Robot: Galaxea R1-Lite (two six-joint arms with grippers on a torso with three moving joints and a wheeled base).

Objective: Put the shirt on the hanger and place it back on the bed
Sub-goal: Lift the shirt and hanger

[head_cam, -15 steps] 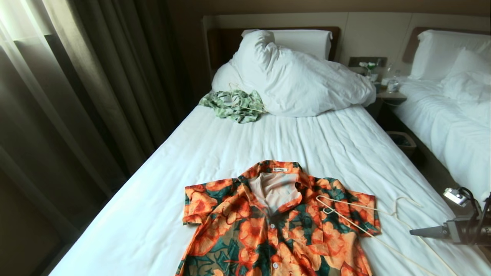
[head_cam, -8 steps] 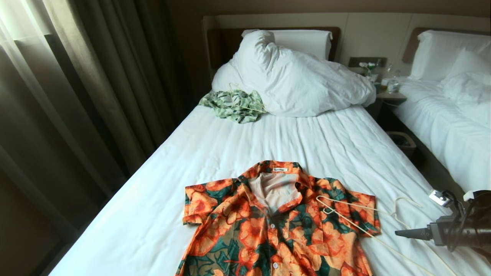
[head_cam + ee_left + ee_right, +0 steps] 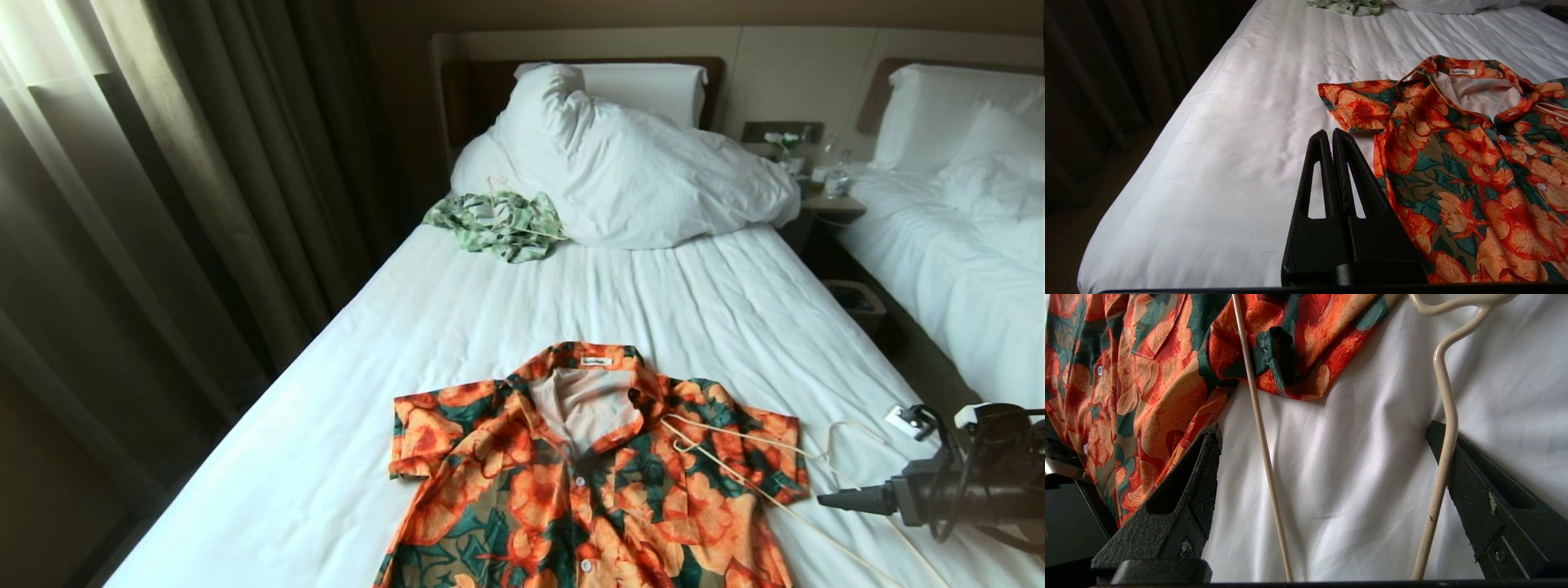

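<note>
The shirt's neck [image 3: 588, 407] is wide open above the top button. The hanger's end [image 3: 668, 420] will slip inside when I bring the hanger there.
The shirt [image 3: 571, 482], orange flowers on dark green, lies flat and buttoned on the near end of the bed [image 3: 522, 302], collar toward the headboard. The thin cream hanger [image 3: 735, 438] lies across the shirt's shoulder and sleeve [image 3: 1159, 375] on my right, with its hook out on the sheet. My right gripper [image 3: 833, 500] is low over the sheet at that edge, open. In the right wrist view two hanger wires [image 3: 1447, 416] run between its spread fingers [image 3: 1323, 426], one lying against a finger. My left gripper [image 3: 1331, 131] is shut and empty, short of the shirt's other sleeve [image 3: 1355, 106] and out of the head view.
A pale green-and-white shirt [image 3: 498, 222] with its own hanger lies by the bunched white duvet [image 3: 637, 171] at the headboard. Dark curtains [image 3: 163, 204] hang to the left. A nightstand [image 3: 824, 200], a bin [image 3: 853, 300] and a second bed [image 3: 963, 245] stand to the right.
My right gripper has moved left over the sheet toward the shirt, staying open. The hanger has shifted slightly left with it. The left gripper has not moved.
</note>
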